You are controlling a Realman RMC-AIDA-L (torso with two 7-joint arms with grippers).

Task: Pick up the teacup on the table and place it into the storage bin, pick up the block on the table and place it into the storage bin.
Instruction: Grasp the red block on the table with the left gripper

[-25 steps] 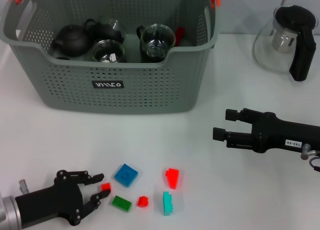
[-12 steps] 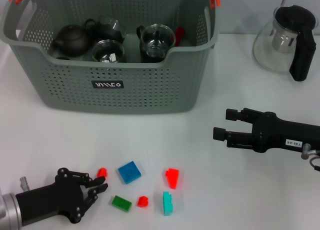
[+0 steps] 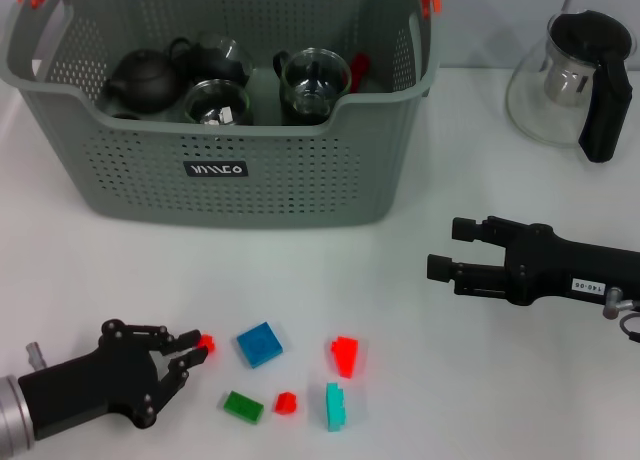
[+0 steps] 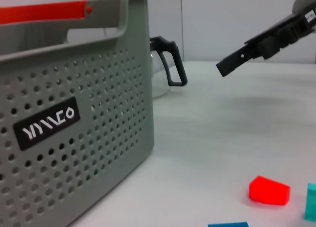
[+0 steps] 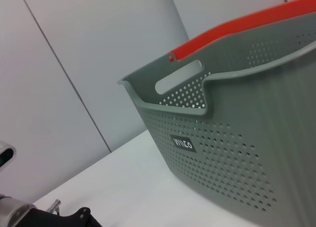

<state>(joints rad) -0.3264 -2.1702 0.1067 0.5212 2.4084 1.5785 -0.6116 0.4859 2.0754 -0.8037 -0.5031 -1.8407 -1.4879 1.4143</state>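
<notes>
The small red block [image 3: 207, 343] is too shallow at the ends of my left gripper's fingers. Next, I open them, reach farther around the block and close deeper before I lift it.
At the front left of the table, my left gripper [image 3: 196, 348] is nearly shut, with a small red block [image 3: 207, 341] lying loose just at its fingertips. On the table beside it lie a blue block [image 3: 259, 343], a red block [image 3: 346, 355], a green block [image 3: 243, 407], a tiny red block [image 3: 286, 402] and a teal block [image 3: 336, 405]. The grey storage bin [image 3: 200, 130] stands at the back. Inside it are glass teacups [image 3: 314, 80] and a dark teapot [image 3: 145, 80]. My right gripper [image 3: 443, 248] hovers open on the right, holding nothing.
A glass teapot [image 3: 570, 80] with a black handle stands at the back right. The left wrist view shows the bin wall [image 4: 74, 128], the red block [image 4: 269, 190] and the right gripper [image 4: 237, 59] farther off. White table surrounds the blocks.
The left gripper has closed but missed the small red block, pushing it away from the front edge and slightly left. The right arm has not moved.
</notes>
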